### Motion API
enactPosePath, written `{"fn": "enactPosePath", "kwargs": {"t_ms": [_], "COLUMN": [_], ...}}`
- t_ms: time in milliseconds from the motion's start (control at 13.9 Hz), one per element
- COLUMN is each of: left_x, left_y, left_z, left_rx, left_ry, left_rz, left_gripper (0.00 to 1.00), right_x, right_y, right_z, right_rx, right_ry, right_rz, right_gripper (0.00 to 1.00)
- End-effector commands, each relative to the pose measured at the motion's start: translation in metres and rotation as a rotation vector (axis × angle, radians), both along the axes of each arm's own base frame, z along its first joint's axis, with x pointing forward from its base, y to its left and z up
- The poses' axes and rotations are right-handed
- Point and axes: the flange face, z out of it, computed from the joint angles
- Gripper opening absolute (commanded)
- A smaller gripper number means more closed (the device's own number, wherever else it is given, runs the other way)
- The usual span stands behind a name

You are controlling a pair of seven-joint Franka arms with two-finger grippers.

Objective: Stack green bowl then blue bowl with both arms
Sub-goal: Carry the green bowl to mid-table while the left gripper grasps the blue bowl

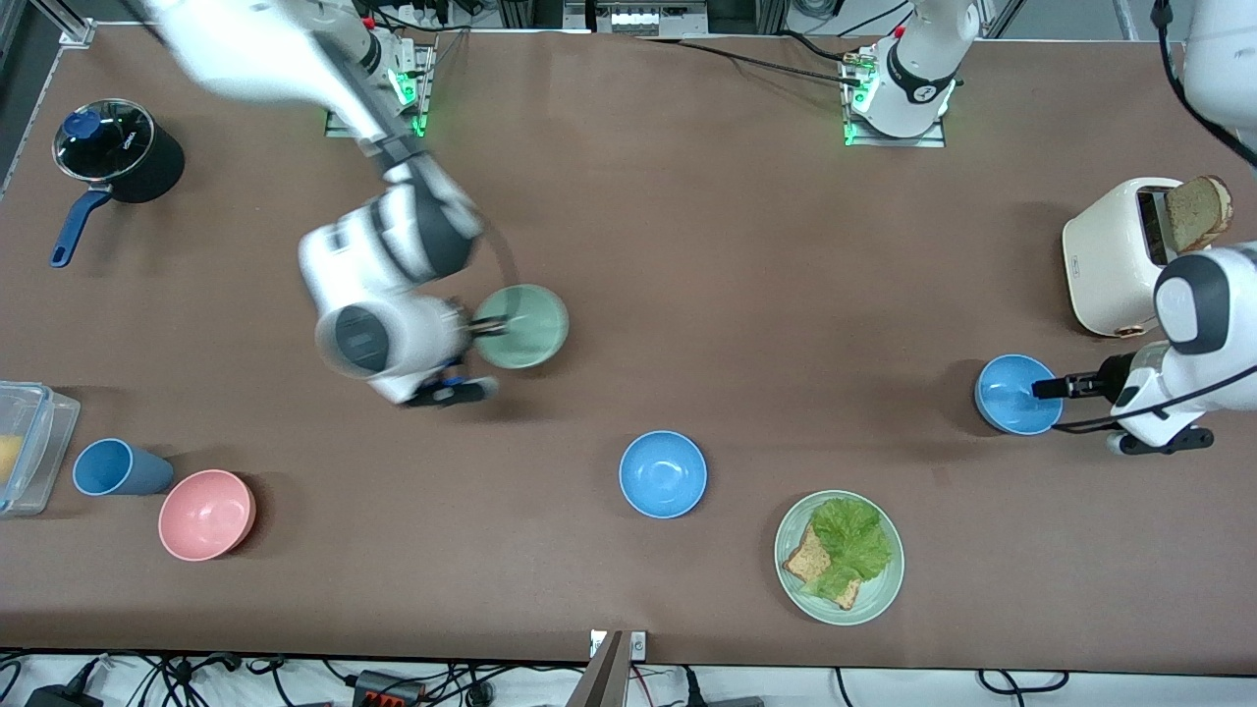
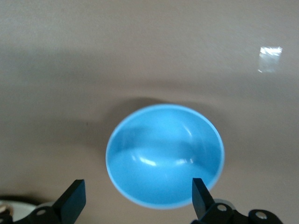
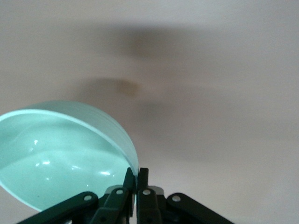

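Observation:
The blue bowl (image 1: 1014, 394) and the green bowl (image 1: 525, 326) have round rims that look about equally wide. The blue bowl should fit inside the green bowl and nearly hide it when I lower the blue one.
My right gripper (image 1: 488, 326) is shut on the rim of the pale green bowl (image 1: 525, 326) and holds it tilted over the middle of the table. The right wrist view shows its jaws (image 3: 137, 179) pinching the green bowl's rim (image 3: 60, 158). One blue bowl (image 1: 1011, 398) sits on the table toward the left arm's end. My left gripper (image 1: 1046, 388) is open and empty at that bowl's edge. In the left wrist view its jaws (image 2: 138, 200) are spread wide beside the bowl (image 2: 163, 154). The second blue bowl (image 1: 663, 473) sits nearer the front camera, mid-table.
A pale green plate (image 1: 884, 589) with lettuce and toast lies near the front edge. A white toaster (image 1: 1115, 255) holding toast stands by the left arm. A pink bowl (image 1: 206, 514), a blue cup (image 1: 118, 468), a clear container (image 1: 29, 447) and a lidded pot (image 1: 118, 152) stand toward the right arm's end.

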Motion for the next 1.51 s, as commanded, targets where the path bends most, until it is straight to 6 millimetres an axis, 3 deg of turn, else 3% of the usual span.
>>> {"fn": "enactPosePath", "kwargs": {"t_ms": [0,215,431,503,646,934,1006,1077,1221,1293,1365,1436], "left_x": [0.013,0.008,-0.008,-0.015,-0.031,-0.039,-0.039,-0.041,-0.041,-0.041,-0.041,-0.041], "left_y": [0.012,0.016,0.024,0.022,0.016,0.016,0.018,0.022,0.023,0.022,0.022,0.021], "left_z": [-0.003,-0.008,-0.016,-0.023,-0.035,-0.045,-0.046,-0.047,-0.050,-0.051,-0.051,-0.052], "left_rx": [0.012,0.001,-0.003,-0.002,0.007,-0.001,-0.004,-0.006,-0.008,-0.010,-0.010,-0.012], "left_ry": [-0.035,-0.055,-0.085,-0.094,-0.116,-0.108,-0.108,-0.107,-0.103,-0.100,-0.100,-0.099], "left_rz": [-0.026,-0.106,-0.177,-0.180,-0.183,-0.206,-0.221,-0.227,-0.227,-0.227,-0.228,-0.234], "left_gripper": [1.00,1.00,0.99,0.96,0.96,0.96,0.90,0.85,0.65,0.64,0.61,0.50], "right_x": [-0.024,-0.036,-0.045,-0.056,-0.062,-0.063,-0.063,-0.062,-0.045,-0.036,-0.030,-0.017], "right_y": [0.058,0.088,0.095,0.106,0.111,0.113,0.112,0.113,0.120,0.119,0.115,0.102], "right_z": [-0.022,-0.038,-0.065,-0.071,-0.082,-0.085,-0.089,-0.087,-0.051,-0.028,-0.014,0.017], "right_rx": [0.019,0.068,0.039,0.029,0.007,0.005,0.002,-0.005,0.015,0.016,0.007,0.005], "right_ry": [-0.006,-0.021,0.015,0.020,0.034,0.030,0.036,0.034,-0.009,-0.027,-0.025,-0.048], "right_rz": [-0.072,-0.097,-0.117,-0.095,-0.115,-0.128,-0.138,-0.165,-0.220,-0.232,-0.234,-0.247], "right_gripper": [0.00,0.00,0.00,0.00,0.00,0.00,0.39,0.99,1.00,1.00,1.00,1.00]}}
